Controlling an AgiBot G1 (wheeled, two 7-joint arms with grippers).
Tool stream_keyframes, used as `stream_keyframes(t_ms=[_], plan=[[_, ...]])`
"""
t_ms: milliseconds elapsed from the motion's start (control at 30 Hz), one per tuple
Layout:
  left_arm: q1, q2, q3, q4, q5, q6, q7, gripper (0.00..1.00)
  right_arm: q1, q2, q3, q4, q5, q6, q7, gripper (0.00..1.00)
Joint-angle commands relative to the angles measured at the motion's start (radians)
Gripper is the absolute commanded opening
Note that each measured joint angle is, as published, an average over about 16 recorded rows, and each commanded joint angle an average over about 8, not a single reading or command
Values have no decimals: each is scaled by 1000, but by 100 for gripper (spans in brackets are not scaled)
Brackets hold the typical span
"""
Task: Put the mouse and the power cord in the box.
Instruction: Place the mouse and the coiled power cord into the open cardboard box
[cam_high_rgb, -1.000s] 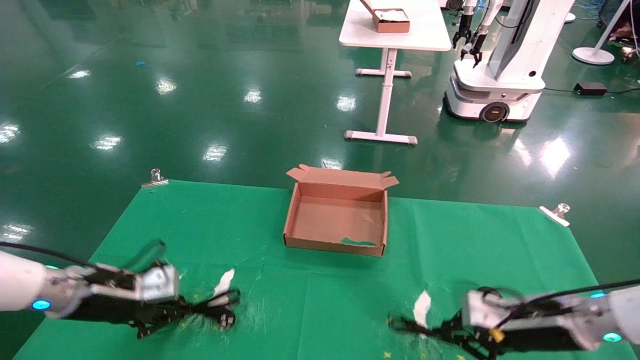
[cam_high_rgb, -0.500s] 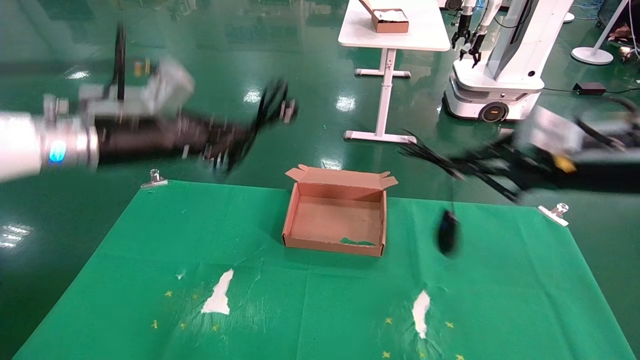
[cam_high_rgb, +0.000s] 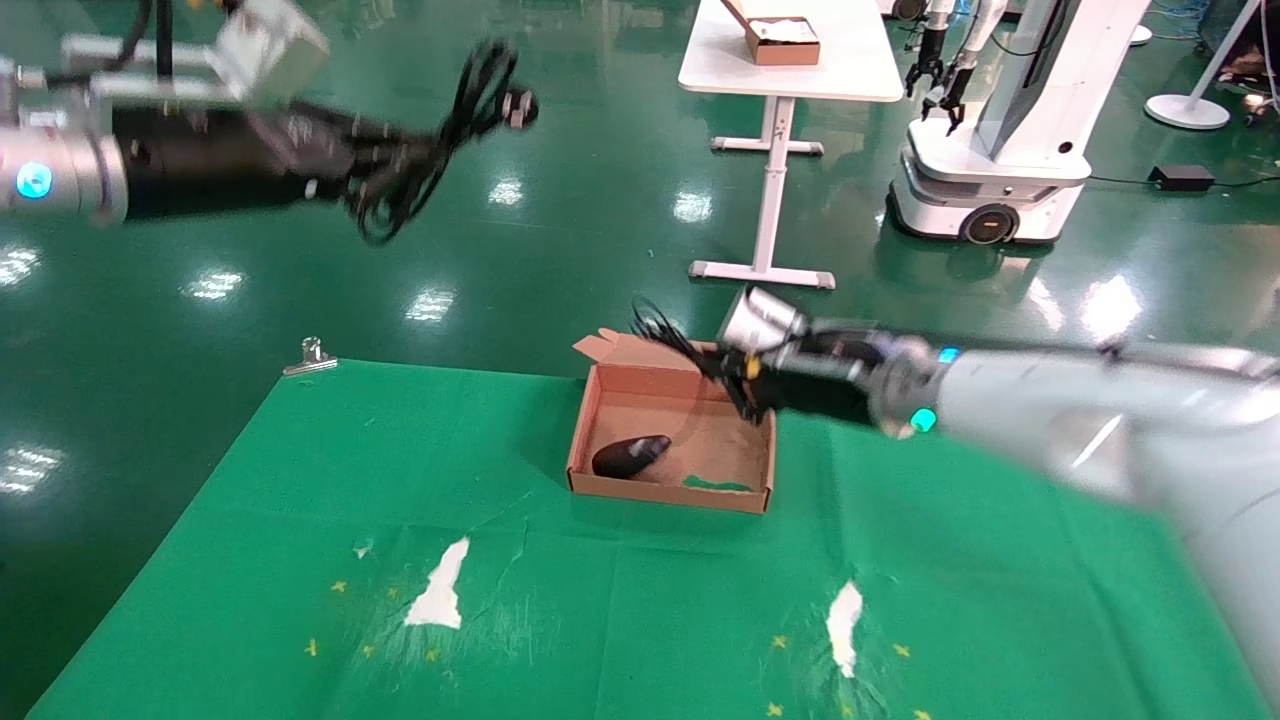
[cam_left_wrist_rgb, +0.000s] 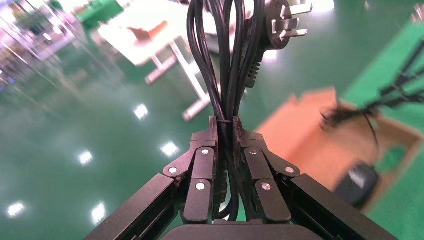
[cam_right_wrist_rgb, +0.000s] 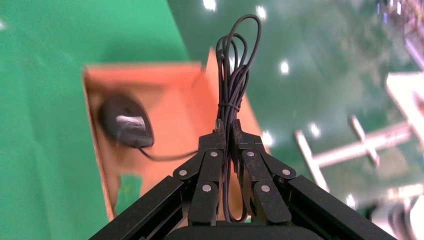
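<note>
The looped mouse cable (cam_high_rgb: 662, 328) and my right gripper holding it are in the way of the box, so my right gripper should put the cable down inside (cam_high_rgb: 692, 430) and pull back before my left gripper lowers the power cord.
The brown cardboard box (cam_high_rgb: 665, 493) stands open on the green cloth. The black mouse (cam_high_rgb: 630, 455) lies inside it at the front left corner, label up in the right wrist view (cam_right_wrist_rgb: 125, 122). My right gripper (cam_high_rgb: 732, 385) reaches over the box's far right corner, shut on the looped thin mouse cable (cam_right_wrist_rgb: 235, 65). High at the upper left, away from the table, my left gripper (cam_high_rgb: 425, 160) is shut on the bundled power cord (cam_high_rgb: 470, 90). Its loops and pinned plug (cam_left_wrist_rgb: 280, 25) stick out past the fingertips.
The green cloth (cam_high_rgb: 500, 600) has torn white patches (cam_high_rgb: 440, 595) (cam_high_rgb: 845, 610) near me and a metal clip (cam_high_rgb: 310, 355) at its far left corner. Beyond it stand a white table (cam_high_rgb: 790, 70) with a small reddish-brown box (cam_high_rgb: 782, 42) and another robot (cam_high_rgb: 1000, 130).
My right arm swung left over the box, and the mouse went from hanging above the cloth to lying inside the box. My left arm rose much higher with the power cord.
</note>
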Motion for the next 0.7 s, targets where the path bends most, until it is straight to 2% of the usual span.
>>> stream_keyframes(t_ms=[33,233,267,400,533,700], plan=[[2,-17,9,8,12,22,4,0,-28,-42,2,-28,1,98,-11,16],[17,-33,39,11,56,53,29,0,-62,-48,2,-1,14,26,-9,90],[21,-30,44,11,63,54,34,0,-62,-47,1,1,14,17,-9,99],[44,-1,61,7,87,40,54,0,-59,-39,-2,-2,15,17,-13,100],[76,62,73,-1,104,-10,79,0,-51,-19,0,-16,19,53,-31,100],[141,182,89,-14,127,-181,113,0,-15,35,8,-28,28,102,-74,100]])
